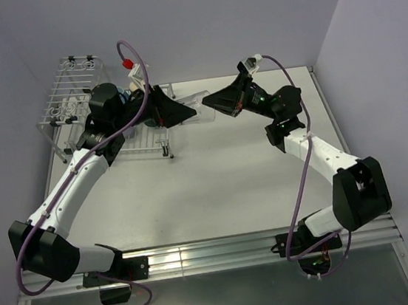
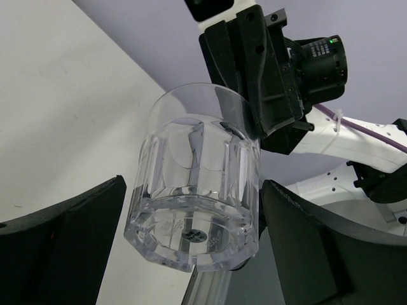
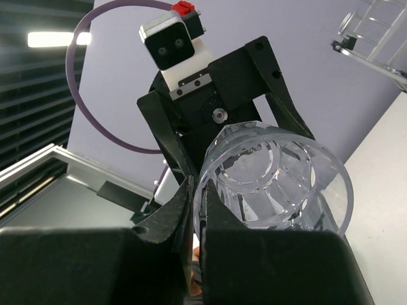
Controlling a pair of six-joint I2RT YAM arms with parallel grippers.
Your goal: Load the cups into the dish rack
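Note:
The clear tumbler's rim (image 1: 210, 114) is in my right gripper, far from the dish rack, so my left gripper should take hold of the tumbler's base (image 2: 193, 239) before my right gripper moves away.
The clear tumbler (image 1: 199, 97) hangs in the air between both arms at the back of the table. My right gripper (image 3: 202, 210) is shut on its rim, one finger inside and one outside; it also shows in the left wrist view (image 2: 251, 130). My left gripper (image 2: 191, 210) is open, its jaws on either side of the tumbler's (image 2: 194, 190) base, the right finger very close to it and a thin gap on the left. The white wire dish rack (image 1: 70, 94) stands at the back left, partly behind my left arm. The other cups are hidden or too unclear to name.
The rack's flat grid part (image 1: 143, 141) lies just below my left wrist. Walls close the table at the back and both sides. A corner of the rack (image 3: 375, 32) shows at the top right of the right wrist view.

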